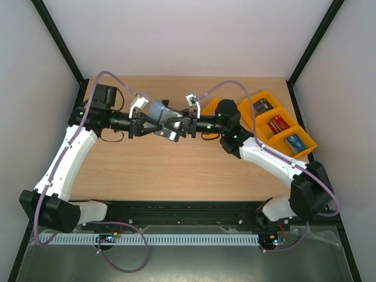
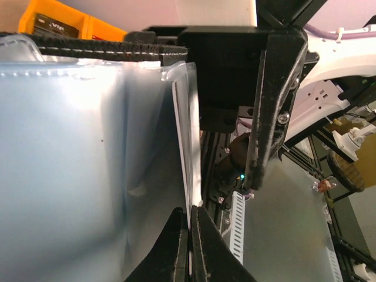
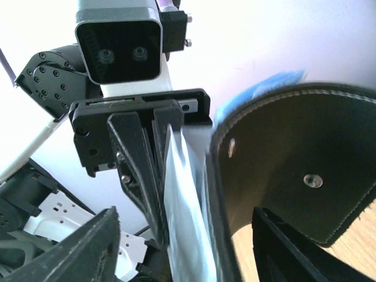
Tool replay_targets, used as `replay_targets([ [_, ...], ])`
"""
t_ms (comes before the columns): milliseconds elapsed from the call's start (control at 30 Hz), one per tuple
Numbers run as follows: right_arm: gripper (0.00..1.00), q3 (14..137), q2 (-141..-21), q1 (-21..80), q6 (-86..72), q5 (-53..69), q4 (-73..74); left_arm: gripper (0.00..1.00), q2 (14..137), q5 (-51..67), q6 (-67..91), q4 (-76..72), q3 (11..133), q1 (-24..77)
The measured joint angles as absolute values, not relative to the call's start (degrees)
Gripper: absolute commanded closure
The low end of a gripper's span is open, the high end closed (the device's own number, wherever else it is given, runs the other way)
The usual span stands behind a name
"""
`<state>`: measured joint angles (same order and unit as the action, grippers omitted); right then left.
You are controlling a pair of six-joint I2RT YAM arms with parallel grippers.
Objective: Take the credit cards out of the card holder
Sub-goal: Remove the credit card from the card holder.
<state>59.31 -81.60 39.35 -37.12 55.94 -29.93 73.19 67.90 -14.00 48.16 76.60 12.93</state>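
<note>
The robot's left gripper grips the clear pocket's edge [image 2: 187, 182], so its right gripper should clamp the card holder [image 3: 218, 235] while the left gripper opens and takes the credit card.
The card holder [image 1: 157, 110] hangs in the air between both arms over the middle of the table. It hangs open, with its pale blue-grey clear pockets [image 2: 70, 153] fanned out. My left gripper [image 2: 191, 210] is shut on the thin edge of one pocket sheet. My right gripper [image 3: 185, 214] stands open around the pockets [image 3: 188, 200] and the black flap [image 3: 294, 158], touching neither. A red credit card [image 1: 278, 123] lies in the orange tray on the right, and a blue one [image 1: 295, 143] and a dark one [image 1: 263, 106] lie in neighbouring compartments. I cannot tell whether any card sits in the pockets.
The orange tray [image 1: 305, 134] with its compartments stands at the right edge of the table, close behind the right arm. One corner of the tray [image 2: 35, 20] shows in the left wrist view. Black frame posts rise at the back corners.
</note>
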Motion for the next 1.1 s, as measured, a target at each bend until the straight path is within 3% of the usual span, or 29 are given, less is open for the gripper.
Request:
replay_targets([
  [67, 0.40, 57.9, -80.3, 39.2, -37.0, 55.4, -30.2, 0.98, 73.1, 68.0, -14.2, 48.4, 77.0, 12.4],
  [200, 0.58, 55.8, -78.8, 39.0, -37.0, 55.0, -30.4, 0.98, 73.0, 68.0, -14.9, 48.9, 77.2, 11.9],
  [400, 0.97, 55.2, -78.8, 39.0, -37.6, 54.8, -30.8, 0.98, 73.0, 68.1, -15.7, 49.5, 77.2, 11.8],
  [433, 0.98, 55.2, -78.8, 39.0, -37.6, 54.8, -30.9, 0.95, 73.0, 68.3, -15.8, 49.7, 77.2, 11.8],
  [500, 0.98, 55.2, -78.8, 39.0, -37.8, 55.1, -31.3, 0.71, 73.0, 68.4, -16.1, 49.9, 77.2, 11.8],
  [567, 0.98, 55.2, -78.8, 39.0, -37.7, 55.1, -31.4, 0.65, 72.9, 68.8, -16.7, 50.5, 77.3, 11.5],
  [867, 0.98, 55.2, -78.8, 38.7, -37.5, 58.1, -31.4, 0.70, 72.4, 70.7, -16.0, 51.2, 77.7, 6.1],
  [1000, 0.98, 55.2, -78.8, 38.7, -37.5, 59.8, -31.4, 0.62, 72.4, 70.9, -14.4, 49.2, 77.4, 6.9],
  [1100, 0.98, 55.2, -78.8, 38.7, -37.6, 60.5, -31.4, 0.79, 72.4, 70.9, -15.3, 49.6, 77.5, 8.8],
])
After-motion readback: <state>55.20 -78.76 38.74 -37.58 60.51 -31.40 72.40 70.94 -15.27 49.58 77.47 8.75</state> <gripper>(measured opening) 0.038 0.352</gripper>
